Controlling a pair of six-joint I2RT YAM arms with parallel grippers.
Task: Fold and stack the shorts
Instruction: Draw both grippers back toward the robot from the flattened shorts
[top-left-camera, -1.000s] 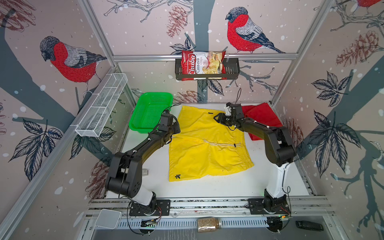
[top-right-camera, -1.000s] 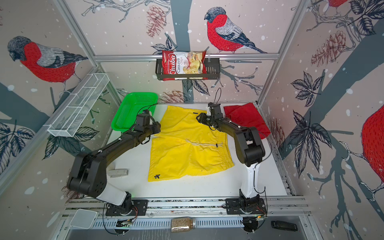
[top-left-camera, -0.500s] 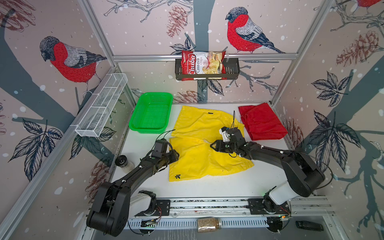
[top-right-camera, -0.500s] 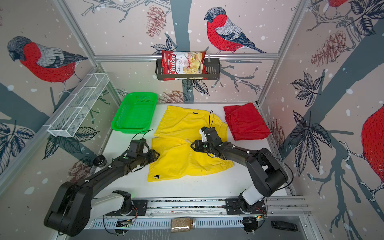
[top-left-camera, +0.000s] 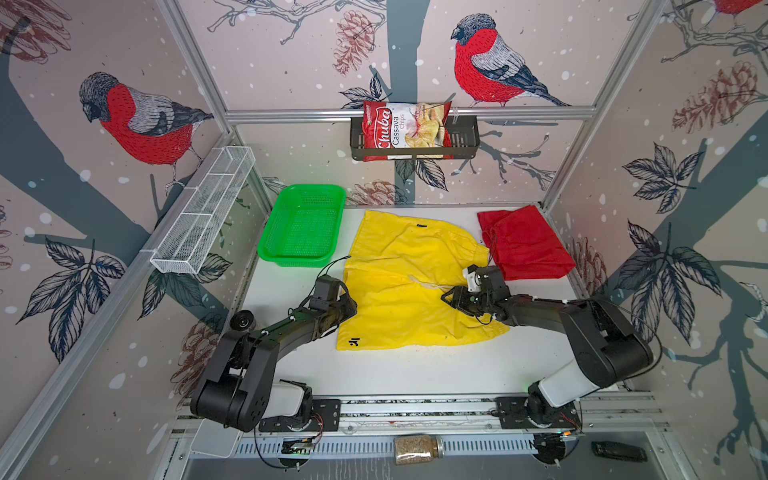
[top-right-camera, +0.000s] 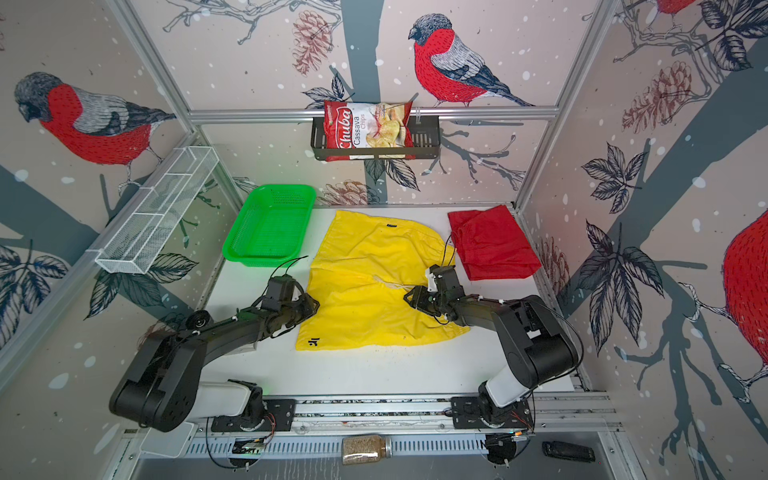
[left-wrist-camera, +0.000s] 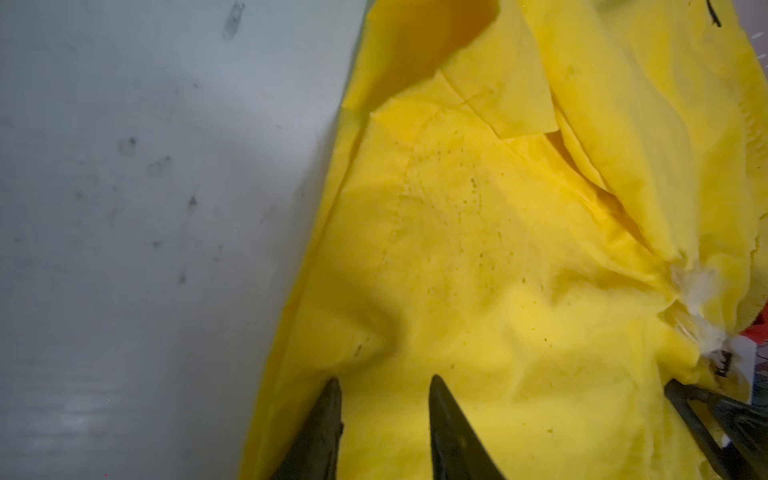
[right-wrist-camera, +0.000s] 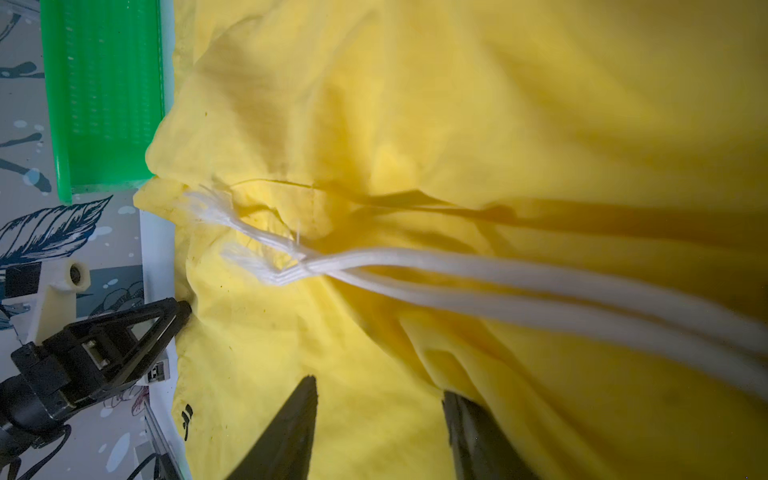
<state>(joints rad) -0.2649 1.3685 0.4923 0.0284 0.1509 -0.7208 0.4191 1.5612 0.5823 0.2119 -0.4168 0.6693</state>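
The robot's left gripper is above the middle of the yellow shorts' leg hem (left-wrist-camera: 294, 320), so it should move back and grab the hem's corner (top-left-camera: 342, 345) by the black logo before it folds.
The yellow shorts (top-left-camera: 407, 249) (top-right-camera: 374, 249) lie spread mid-table with a crease across the middle, where the pale drawstring (right-wrist-camera: 457, 270) trails. The red shorts (top-left-camera: 523, 245) (top-right-camera: 490, 245) lie folded at the back right, touched by neither gripper. My left gripper (top-left-camera: 353, 305) (left-wrist-camera: 383, 380) is low at the yellow shorts' left edge, with its jaws apart over the cloth. My right gripper (top-left-camera: 445, 297) (right-wrist-camera: 380, 384) sits on the yellow cloth right of centre, also with jaws apart. A fold of yellow cloth drapes over one of its fingers (right-wrist-camera: 469, 436).
A green mesh basket (top-left-camera: 303, 226) stands at the back left, just beside the yellow shorts. A white wire rack (top-left-camera: 203, 216) hangs on the left wall. A chips bag (top-left-camera: 407, 129) sits in a black rack on the back wall. A jar (top-left-camera: 417, 449) lies below the front rail.
Both grippers came forward from the yellow shorts' far edge to their middle within the last second. The left jaws have narrowed.
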